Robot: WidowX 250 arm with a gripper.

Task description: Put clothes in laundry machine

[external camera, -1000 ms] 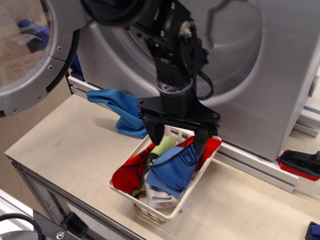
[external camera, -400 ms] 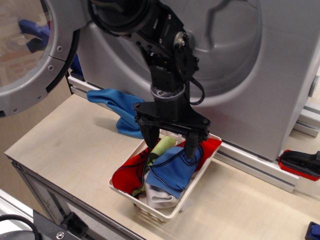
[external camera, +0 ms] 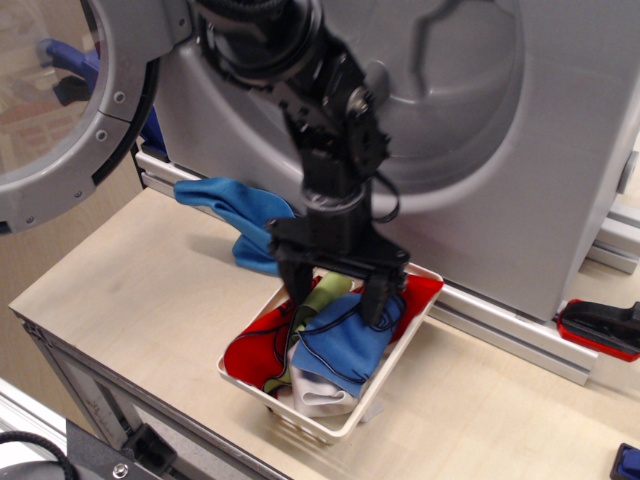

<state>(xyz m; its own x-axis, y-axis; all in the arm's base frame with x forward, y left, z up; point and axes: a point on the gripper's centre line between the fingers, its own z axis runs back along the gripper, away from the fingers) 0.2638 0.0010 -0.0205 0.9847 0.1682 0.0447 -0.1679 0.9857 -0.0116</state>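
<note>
The pale piece (external camera: 320,393) is under the blue piece, outside my fingers. It will stay behind when I lift the blue, lime-green and red bundle (external camera: 335,318).
The clothes (external camera: 335,345) lie bundled in a small white basket (external camera: 330,428): red fabric, a blue piece with dark stitching, a lime-green piece and a pale one at the front. My gripper (external camera: 336,302) is open, pointing straight down, with its two black fingertips (external camera: 297,295) spread over the back of the bundle, touching or just above the lime-green and blue pieces. The laundry machine (external camera: 480,130) stands right behind the basket. Its round grey-rimmed door (external camera: 60,100) hangs open at the left. My arm hides part of the drum mouth.
A plain bright blue cloth (external camera: 240,225) lies on the wooden table (external camera: 130,290) left of the basket, against the machine's base. A red and black object (external camera: 600,328) sits at the right edge. The table's front edge runs close below the basket.
My gripper has moved down and slightly left, and its fingers have reached the top of the bundle. The clothes and basket have not moved.
</note>
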